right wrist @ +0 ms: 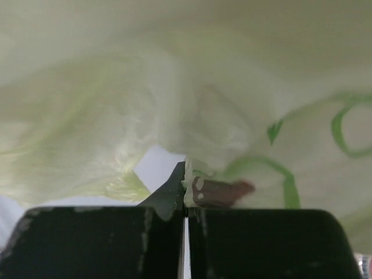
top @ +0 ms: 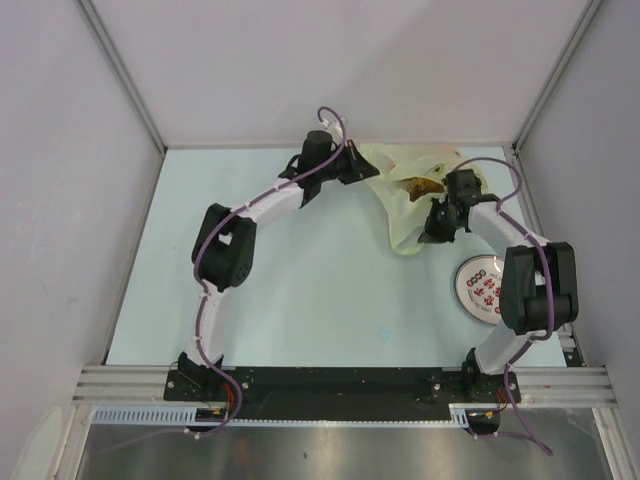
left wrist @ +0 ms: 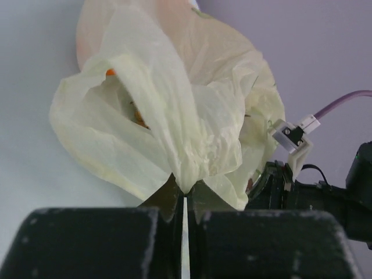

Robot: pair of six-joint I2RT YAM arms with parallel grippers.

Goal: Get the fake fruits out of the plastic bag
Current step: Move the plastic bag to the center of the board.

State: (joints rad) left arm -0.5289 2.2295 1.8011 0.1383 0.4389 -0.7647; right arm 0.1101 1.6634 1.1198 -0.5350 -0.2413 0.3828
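The plastic bag is crumpled up in the back corner (top: 428, 168) by my right gripper, so both grippers should pull it toward my left gripper's side (top: 300, 218) and spread its opening wide.
The pale yellow-cream plastic bag (top: 405, 190) lies crumpled at the back right of the table, between my two grippers. My left gripper (top: 362, 168) is shut on the bag's left edge; in the left wrist view a pinched fold of the bag (left wrist: 174, 116) rises from the gripper (left wrist: 185, 189). My right gripper (top: 437, 224) is shut on the bag's right side, and thin film (right wrist: 192, 116) with green print fills the right wrist view above the gripper (right wrist: 186, 183). A brownish-orange fake fruit (top: 422, 184) shows in the bag's mouth. Orange bits (left wrist: 138, 116) show inside the bag.
A round white plate (top: 482, 283) with red-green marks lies on the table (top: 300, 290) right of centre, close under my right arm's elbow. Grey walls and metal rails enclose the table on the left, back and right.
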